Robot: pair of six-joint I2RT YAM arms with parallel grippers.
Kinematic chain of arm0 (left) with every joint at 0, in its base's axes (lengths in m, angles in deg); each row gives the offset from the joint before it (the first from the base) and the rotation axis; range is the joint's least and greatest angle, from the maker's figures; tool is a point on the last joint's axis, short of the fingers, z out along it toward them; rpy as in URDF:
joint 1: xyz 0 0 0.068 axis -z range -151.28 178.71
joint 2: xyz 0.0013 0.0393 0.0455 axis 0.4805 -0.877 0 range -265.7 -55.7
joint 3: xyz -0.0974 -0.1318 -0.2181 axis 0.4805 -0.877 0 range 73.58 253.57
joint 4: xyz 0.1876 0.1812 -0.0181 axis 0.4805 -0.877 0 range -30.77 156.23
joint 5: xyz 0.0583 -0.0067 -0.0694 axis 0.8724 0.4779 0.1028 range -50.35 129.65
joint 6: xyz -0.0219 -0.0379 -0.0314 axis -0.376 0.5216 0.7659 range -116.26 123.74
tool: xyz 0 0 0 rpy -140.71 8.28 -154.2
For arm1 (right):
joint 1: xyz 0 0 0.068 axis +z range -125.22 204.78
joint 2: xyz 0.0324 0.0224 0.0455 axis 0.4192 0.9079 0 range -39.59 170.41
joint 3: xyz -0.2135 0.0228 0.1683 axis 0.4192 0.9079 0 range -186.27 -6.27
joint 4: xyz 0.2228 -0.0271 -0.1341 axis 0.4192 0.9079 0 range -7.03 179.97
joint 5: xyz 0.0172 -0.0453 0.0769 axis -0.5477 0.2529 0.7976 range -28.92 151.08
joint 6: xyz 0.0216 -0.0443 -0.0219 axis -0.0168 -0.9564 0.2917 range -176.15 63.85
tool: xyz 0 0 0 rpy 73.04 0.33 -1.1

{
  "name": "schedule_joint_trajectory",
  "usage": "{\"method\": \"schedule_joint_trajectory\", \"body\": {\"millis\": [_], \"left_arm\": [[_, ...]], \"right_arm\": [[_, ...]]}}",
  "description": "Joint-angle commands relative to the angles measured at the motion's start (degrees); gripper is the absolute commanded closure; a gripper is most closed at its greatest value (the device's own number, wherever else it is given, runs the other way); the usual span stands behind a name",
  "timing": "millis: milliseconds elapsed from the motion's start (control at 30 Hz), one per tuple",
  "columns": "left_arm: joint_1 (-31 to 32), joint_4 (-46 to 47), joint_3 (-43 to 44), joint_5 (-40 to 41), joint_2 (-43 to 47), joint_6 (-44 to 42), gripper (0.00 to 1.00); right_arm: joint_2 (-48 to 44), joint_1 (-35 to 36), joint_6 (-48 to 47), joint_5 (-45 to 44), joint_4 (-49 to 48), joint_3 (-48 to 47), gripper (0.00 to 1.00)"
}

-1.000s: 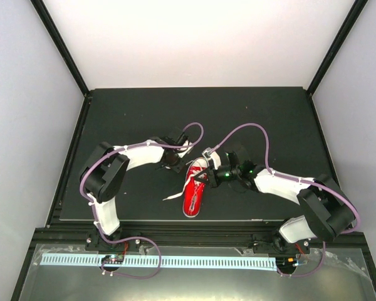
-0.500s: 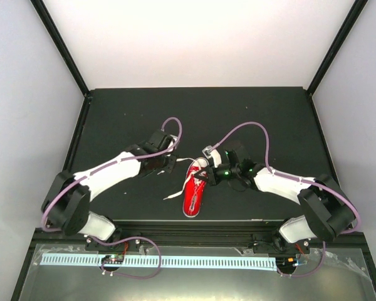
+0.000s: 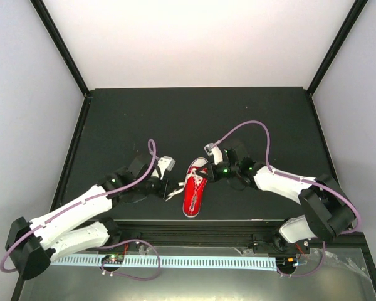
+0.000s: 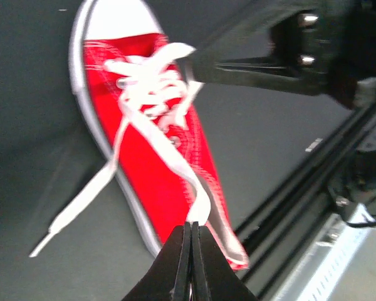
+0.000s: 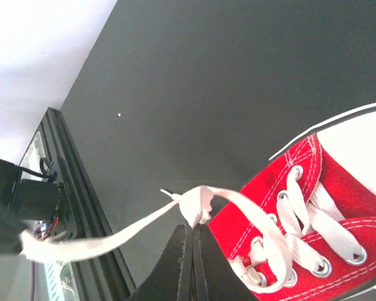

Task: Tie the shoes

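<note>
My right gripper is pinching the white lace's fold (image 5: 196, 204). My left gripper should keep going across the red sneaker and let go of the lace end beside the sneaker's heel (image 3: 206, 205).
The red sneaker (image 3: 193, 193) lies on the black mat, white toe cap pointing away from the arms; it also shows in the left wrist view (image 4: 144, 150) and the right wrist view (image 5: 326, 213). My left gripper (image 3: 169, 188) is just left of the shoe, shut on a white lace (image 4: 197, 204) that runs up to the eyelets. My right gripper (image 3: 206, 174) is at the shoe's right side near the toe, shut on a folded bit of white lace (image 5: 200, 204). That lace stretches left toward the left gripper (image 5: 25, 200). Another lace end (image 4: 69, 210) lies loose on the mat.
The black mat (image 3: 119, 119) spreads behind and beside the shoe. A black metal rail (image 3: 238, 224) runs along the near edge, close to the shoe's heel. White walls stand on three sides. Purple cables loop over both arms.
My left arm has swung from behind the shoe's toe toward the near left, stretching out low, with its gripper now beside the shoe's left side. The right gripper has barely moved.
</note>
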Motion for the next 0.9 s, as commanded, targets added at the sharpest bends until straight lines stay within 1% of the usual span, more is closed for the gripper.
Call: {"method": "schedule_joint_trajectory", "body": {"millis": [0,167,367,467,567,667,700,767,800,867], "left_arm": [[2.84,2.9,0.02,-7.08,1.06,5.63,0.98],[9.3,6.55,2.52,-7.96,-3.51,7.96,0.98],[17.25,11.79,8.95,-4.32,-12.43,8.93,0.99],[18.57,13.9,10.12,-3.56,-16.62,9.46,0.98],[18.92,17.95,10.33,-3.32,-19.48,9.93,0.98],[18.92,17.78,11.95,-2.27,-22.33,9.38,0.98],[18.9,17.33,12.2,-2.03,-22.84,9.05,0.96],[18.92,16.51,12.17,-1.17,-22.94,8.56,0.75],[18.84,15.67,12.07,-0.38,-22.62,8.32,0.66],[18.71,13.74,11.71,1.89,-21.03,7.53,0.54]], "right_arm": [[0.08,0.38,1.02,-1.49,-0.18,-1.4,0.98],[0.21,0.34,1.17,-1.2,-0.25,-1.55,0.98],[0.53,0.41,1.25,-0.74,-0.11,-1.55,0.98],[0.47,0.36,1.29,-0.73,-0.22,-1.23,0.98],[0.51,0.41,1.37,-0.73,-0.44,-0.95,0.98],[0.6,0.35,1.47,-0.64,-0.54,-0.94,0.98],[0.53,0.4,1.45,-0.69,-0.5,-0.86,0.99],[0.31,0.39,1.32,-0.81,-0.49,-0.81,0.98],[0.22,0.41,1.28,-0.77,-0.46,-0.77,0.98],[0.1,0.4,1.18,-0.82,-0.36,-0.77,0.98]]}}
